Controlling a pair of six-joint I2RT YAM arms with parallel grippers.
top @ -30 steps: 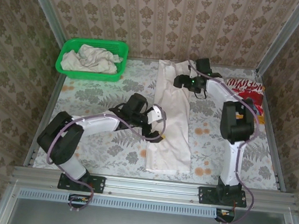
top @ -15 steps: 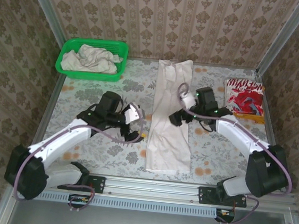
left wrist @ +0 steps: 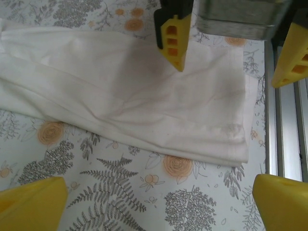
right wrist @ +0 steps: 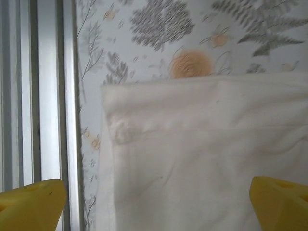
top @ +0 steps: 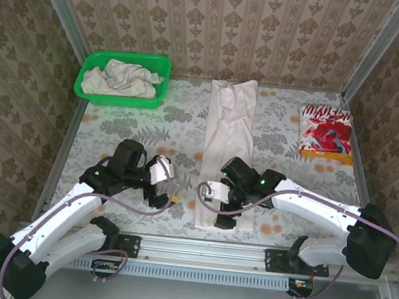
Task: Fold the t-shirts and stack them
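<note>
I am about to carry the near hem (right wrist: 120, 149), which lies limp and creased. The off-white t-shirt (top: 230, 135) will therefore fold over itself when I carry that hem, and its far end will stay in place.
An off-white t-shirt (top: 227, 149), folded into a long narrow strip, lies flat down the middle of the table. My right gripper (top: 215, 207) hovers open over its near end; the right wrist view shows the shirt's near corner (right wrist: 192, 159) under my open gripper (right wrist: 154, 207). My left gripper (top: 170, 186) is open just left of that end, over bare tablecloth (left wrist: 154, 207), with the shirt's edge (left wrist: 134, 96) ahead of it. A second off-white shirt (top: 121, 78) lies crumpled in the basket. A folded red-and-white shirt (top: 324, 130) sits at the far right.
The green mesh basket (top: 95, 60) stands at the far left corner. The table's metal rail (top: 203, 248) runs along the near edge, close to the shirt's near end (right wrist: 48, 96). The right gripper's yellow fingers (left wrist: 173, 38) hang above the shirt in the left wrist view.
The right gripper has travelled from the shirt's far end down to its near end. The left gripper has pulled back off the shirt toward the near left. The shirt lies unchanged.
</note>
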